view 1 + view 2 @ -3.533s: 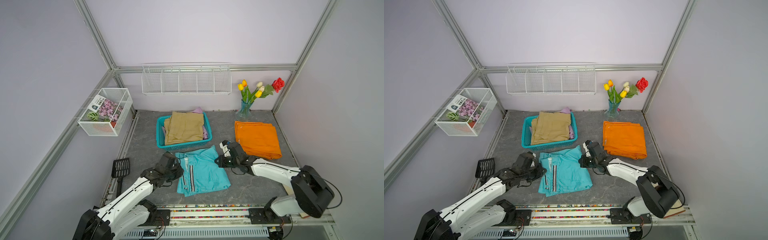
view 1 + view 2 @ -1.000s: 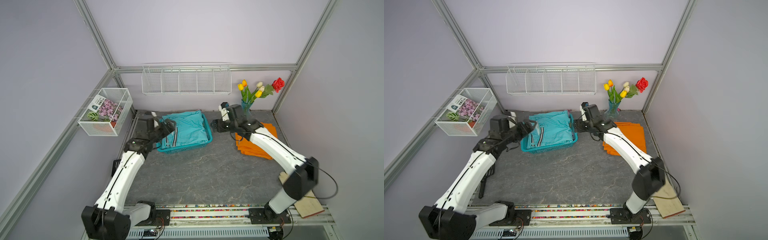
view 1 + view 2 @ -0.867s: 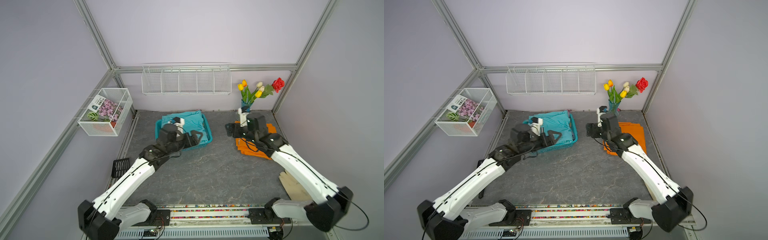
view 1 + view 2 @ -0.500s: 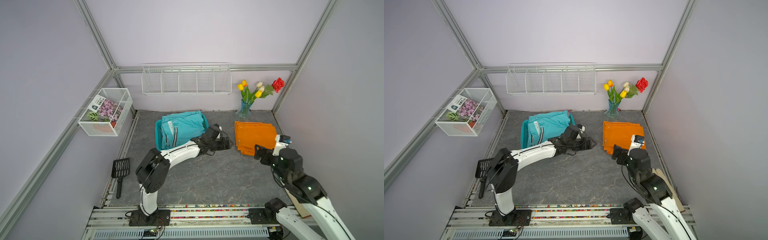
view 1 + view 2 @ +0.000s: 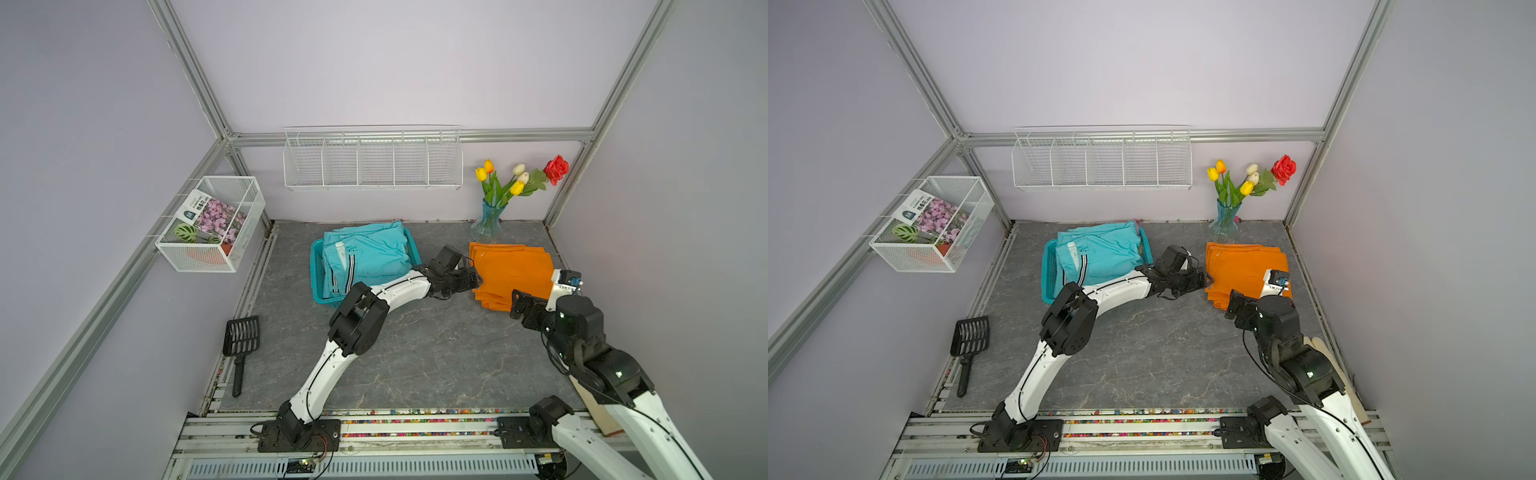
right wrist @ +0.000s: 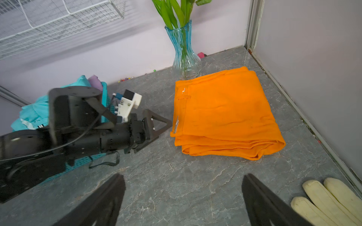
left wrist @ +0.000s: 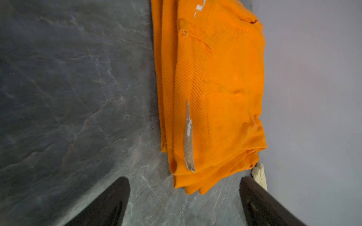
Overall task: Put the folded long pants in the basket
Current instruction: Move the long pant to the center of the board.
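Observation:
The orange pants' folded side edge (image 7: 174,150) is in front of my left gripper's open fingers. I go on moving in until the fingers are on both sides of its layers (image 5: 477,293) before I close them.
The orange folded pants (image 5: 513,266) (image 5: 1246,262) lie on the table at the back right, in front of the vase. My left gripper (image 5: 478,280) (image 5: 1207,279) (image 6: 162,125) is open, low by their left edge; in its wrist view the orange pants (image 7: 215,88) lie just beyond the spread fingers. My right gripper (image 5: 521,305) (image 6: 182,178) is open and holds nothing, over bare table short of the pants' near edge (image 6: 225,113). The turquoise basket (image 5: 316,274) (image 5: 1049,270) holds teal striped pants (image 5: 365,253) on top. A lilac pair (image 6: 95,82) peeks out behind.
A glass vase of flowers (image 5: 490,224) stands right behind the orange pants. A cream glove (image 6: 323,199) lies by the right wall near my right gripper. A black scoop (image 5: 241,340) lies at the left. White wire baskets (image 5: 372,160) (image 5: 212,224) hang on the walls.
Both grippers carried the teal pants into the basket and let go. The left arm then swung right to the orange pants' edge, and the right arm drew back to their near side.

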### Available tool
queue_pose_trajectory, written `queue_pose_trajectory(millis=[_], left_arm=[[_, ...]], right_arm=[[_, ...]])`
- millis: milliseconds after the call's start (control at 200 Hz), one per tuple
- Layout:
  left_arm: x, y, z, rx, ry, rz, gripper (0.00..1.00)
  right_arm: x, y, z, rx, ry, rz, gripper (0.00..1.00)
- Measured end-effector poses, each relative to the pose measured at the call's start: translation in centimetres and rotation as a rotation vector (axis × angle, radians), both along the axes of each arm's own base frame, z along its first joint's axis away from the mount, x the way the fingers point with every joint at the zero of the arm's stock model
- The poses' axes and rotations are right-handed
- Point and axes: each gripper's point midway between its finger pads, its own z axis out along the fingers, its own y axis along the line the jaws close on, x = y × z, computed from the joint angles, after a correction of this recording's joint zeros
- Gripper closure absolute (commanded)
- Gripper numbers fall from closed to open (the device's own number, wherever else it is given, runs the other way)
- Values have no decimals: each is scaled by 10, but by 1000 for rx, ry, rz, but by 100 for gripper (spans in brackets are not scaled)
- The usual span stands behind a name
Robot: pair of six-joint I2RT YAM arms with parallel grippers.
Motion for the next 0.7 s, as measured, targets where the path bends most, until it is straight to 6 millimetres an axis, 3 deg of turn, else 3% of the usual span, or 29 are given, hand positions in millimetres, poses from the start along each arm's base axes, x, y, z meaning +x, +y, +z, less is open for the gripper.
queue_pose_trajectory(millis=[65, 230, 475, 640, 700], left_arm=[[1, -6, -10, -9, 22, -9, 7], [0, -20, -7, -51, 49, -21, 7], [-31, -45, -8, -81, 105, -73, 9], [-45, -72, -11, -119, 125, -117, 20], [-45, -76, -13, -122, 132, -118, 35]], right_arm=[[-3, 2, 3, 9, -12, 16, 2], [-4, 7, 3, 20, -8, 48, 2], [-7, 11, 6, 37, -20, 75, 2], [-11, 10, 10, 46, -40, 79, 2], [-11, 11, 11, 48, -40, 82, 2]])
